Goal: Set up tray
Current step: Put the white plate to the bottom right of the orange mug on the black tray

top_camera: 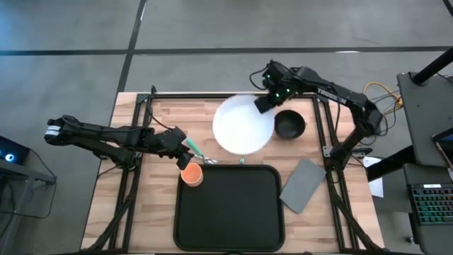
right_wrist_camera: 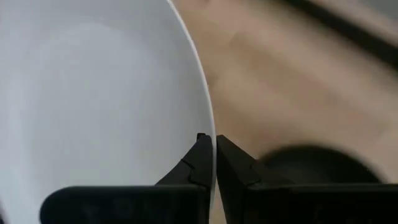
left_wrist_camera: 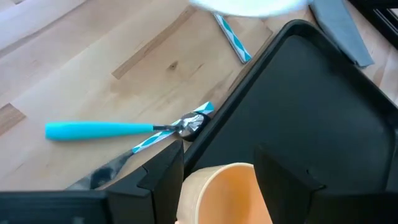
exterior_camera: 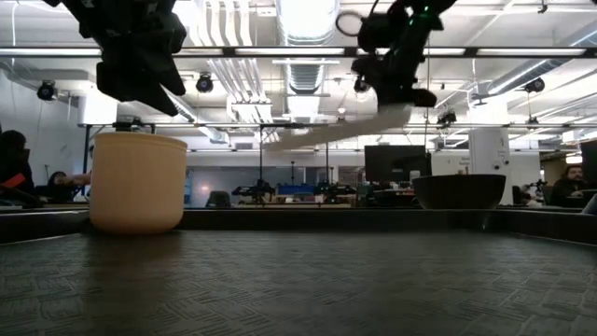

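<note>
The white plate [top_camera: 243, 125] is hanging face up by its rim. So my right gripper should keep moving it to the black tray's open middle [top_camera: 229, 210] until it lies flat.
The black tray [top_camera: 226, 212] lies at the table's near middle. An orange cup [top_camera: 191, 174] stands upright on the tray's far left corner and also shows in the low view [exterior_camera: 137, 182]. My left gripper [top_camera: 185, 157] is open just above it, a finger on each side of the rim [left_wrist_camera: 219, 160]; whether they touch it, I cannot tell. My right gripper [top_camera: 265, 103] is shut on the white plate [top_camera: 243, 124] beyond the tray's far edge. My right gripper pinches the white plate's rim [right_wrist_camera: 208, 118] on the plate's far right side, one finger over the plate's face and one outside it. The plate [exterior_camera: 345, 129] is lifted clear and tilted, its held end high and its other end lower.
A black bowl [top_camera: 289, 125] sits right of the plate. A grey napkin [top_camera: 303, 185] lies right of the tray. Blue-handled cutlery [left_wrist_camera: 99, 129] and a striped-handled piece [left_wrist_camera: 231, 36] lie on the wood along the tray's far left edge. The tray's middle [left_wrist_camera: 323, 124] is bare.
</note>
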Controlling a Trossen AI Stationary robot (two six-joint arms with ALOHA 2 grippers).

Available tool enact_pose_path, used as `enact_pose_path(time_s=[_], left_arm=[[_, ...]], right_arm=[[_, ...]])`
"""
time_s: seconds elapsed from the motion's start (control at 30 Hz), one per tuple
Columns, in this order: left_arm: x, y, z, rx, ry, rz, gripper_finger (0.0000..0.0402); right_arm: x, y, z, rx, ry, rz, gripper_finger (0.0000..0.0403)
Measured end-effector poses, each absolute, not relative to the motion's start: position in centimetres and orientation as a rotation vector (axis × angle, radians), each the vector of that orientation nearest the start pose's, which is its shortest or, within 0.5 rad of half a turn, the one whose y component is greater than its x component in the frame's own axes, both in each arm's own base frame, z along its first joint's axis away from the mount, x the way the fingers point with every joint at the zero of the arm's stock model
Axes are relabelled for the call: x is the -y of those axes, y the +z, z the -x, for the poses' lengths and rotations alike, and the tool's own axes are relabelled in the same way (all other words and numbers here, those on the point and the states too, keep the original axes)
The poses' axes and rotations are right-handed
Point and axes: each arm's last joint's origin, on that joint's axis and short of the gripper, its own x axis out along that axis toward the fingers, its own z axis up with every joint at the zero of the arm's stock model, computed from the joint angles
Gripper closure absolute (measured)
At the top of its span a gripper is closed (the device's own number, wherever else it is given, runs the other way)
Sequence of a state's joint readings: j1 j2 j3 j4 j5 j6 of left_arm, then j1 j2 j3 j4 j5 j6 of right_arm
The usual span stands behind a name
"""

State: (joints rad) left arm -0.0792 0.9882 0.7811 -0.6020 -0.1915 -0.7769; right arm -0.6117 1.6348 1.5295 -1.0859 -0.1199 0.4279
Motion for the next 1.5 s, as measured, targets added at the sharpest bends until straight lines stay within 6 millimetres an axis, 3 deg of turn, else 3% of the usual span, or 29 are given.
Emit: enact_pose_path(time_s=[0.13,0.27,0.47,0.63,0.93,1.13,1.3,1.5], left_arm=[[1.0,26.2,-19.3,-0.720,0.407,0.616,0.0228],[1.0,26.2,-19.3,-0.722,0.400,0.598,0.0228],[0.9,26.2,-19.3,-0.712,0.419,0.581,0.0228],[0.9,26.2,-19.3,-0.714,0.417,0.574,0.0228],[0.9,26.2,-19.3,-0.712,0.416,0.575,0.0228],[0.9,26.2,-19.3,-0.713,0.414,0.575,0.0228],[0.9,26.2,-19.3,-0.714,0.412,0.576,0.0228],[0.9,26.2,-19.3,-0.716,0.412,0.576,0.0228]], right_arm=[[15.3,31.3,-26.2,-1.180,-0.496,-0.753,0.0395],[11.6,30.1,-27.3,-1.268,-0.315,-0.699,0.0394],[6.1,25.9,-30.6,-1.314,-0.089,-0.643,0.0394],[2.9,21.9,-32.7,-1.297,0.015,-0.680,0.0394],[0.8,17.1,-36.1,-1.252,0.147,-0.819,0.0394],[0.1,15.2,-36.9,-1.297,0.214,-0.878,0.0394],[-0.1,14.8,-37.8,-1.234,0.178,-0.866,0.0385],[-0.3,15.6,-37.8,-1.184,0.085,-0.805,0.0324]])
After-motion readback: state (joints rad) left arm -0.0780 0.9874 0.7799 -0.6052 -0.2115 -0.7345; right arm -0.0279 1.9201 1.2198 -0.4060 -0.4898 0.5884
